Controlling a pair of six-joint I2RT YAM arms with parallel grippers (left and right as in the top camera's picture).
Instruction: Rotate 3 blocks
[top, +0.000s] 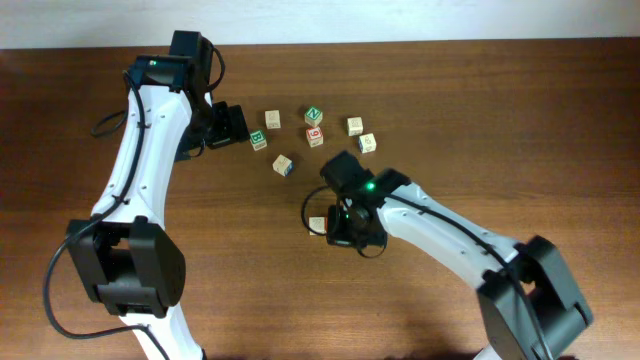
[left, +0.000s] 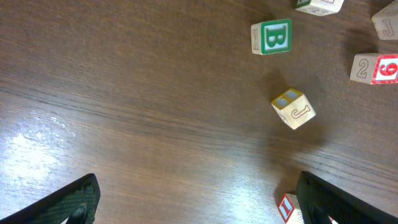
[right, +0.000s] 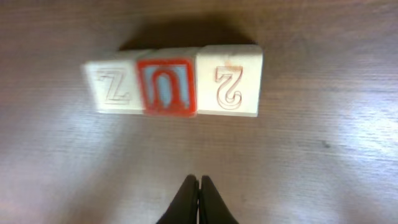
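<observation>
I should move my right gripper back from its spot by the middle "U" block (right: 166, 87) to the row's end (right: 257, 81) opposite "Z" and press the row against my left gripper.
Three pale blocks lie side by side in a row in the right wrist view: a "Z" block (right: 115, 87), a red-framed "U" block (right: 166, 87) and a "2" block (right: 228, 87). My right gripper (right: 199, 180) is shut and holds nothing, its tips a short way on the near side of the "U" block, not touching. From overhead only one end block (top: 317, 223) shows; the right wrist (top: 348, 222) covers the others. My left gripper (top: 228, 125) hovers at the back left, wide open (left: 199, 211) over bare wood.
Loose cubes lie at the back middle: green "B" (top: 259, 140), green "N" (top: 313, 115), red "6" (top: 315, 135), a "J" cube with a blue face (left: 292, 107), and pale ones (top: 354, 125). A red-framed cube corner (left: 287, 206) sits by the left gripper's right finger.
</observation>
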